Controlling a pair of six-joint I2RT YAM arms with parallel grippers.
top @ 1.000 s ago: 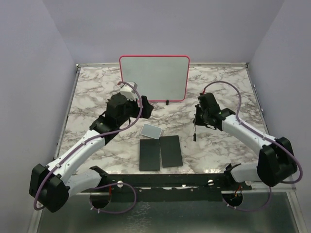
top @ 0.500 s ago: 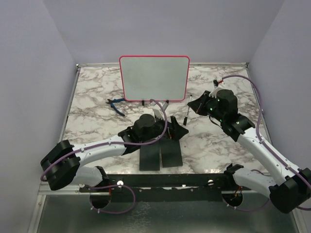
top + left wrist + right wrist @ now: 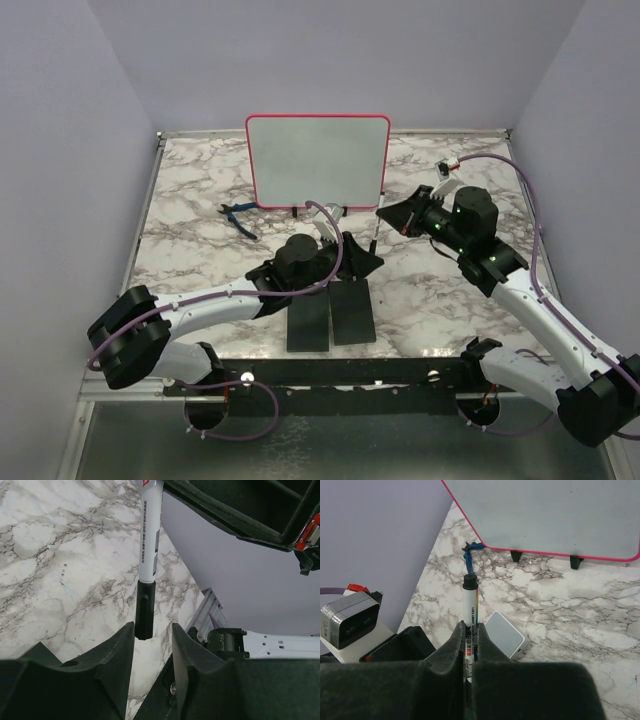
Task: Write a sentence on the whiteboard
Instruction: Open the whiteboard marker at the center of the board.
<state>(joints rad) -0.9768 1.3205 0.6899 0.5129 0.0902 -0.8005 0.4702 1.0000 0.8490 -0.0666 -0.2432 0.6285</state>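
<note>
The robot's left gripper has the end of the marker's black cap (image 3: pixel 144 633) shallow and off-center in its fingers, so it should move further over the cap (image 3: pixel 146 600) while closing them.
The whiteboard (image 3: pixel 318 160) stands upright on two black feet at the back of the marble table, and its face (image 3: pixel 545 515) is plain, with no sentence in view. My right gripper (image 3: pixel 392 215) is shut on a white marker (image 3: pixel 470 602) and holds it in the air in front of the board. The marker's black cap (image 3: pixel 144 610) points toward my left gripper (image 3: pixel 153 627). The cap's end sits just between the left fingertips. The left jaws stand narrowed around it, with a gap still showing on one side.
A small grey-white pad (image 3: pixel 506 635) lies below the marker. Two black slabs (image 3: pixel 330 315) lie side by side near the front edge. A blue-handled tool (image 3: pixel 238 216) rests left of the board. The left arm crosses the table's middle.
The left arm swung from the board's left side to the centre, and its jaws narrowed around the cap. The right gripper carried the marker up and toward the board.
</note>
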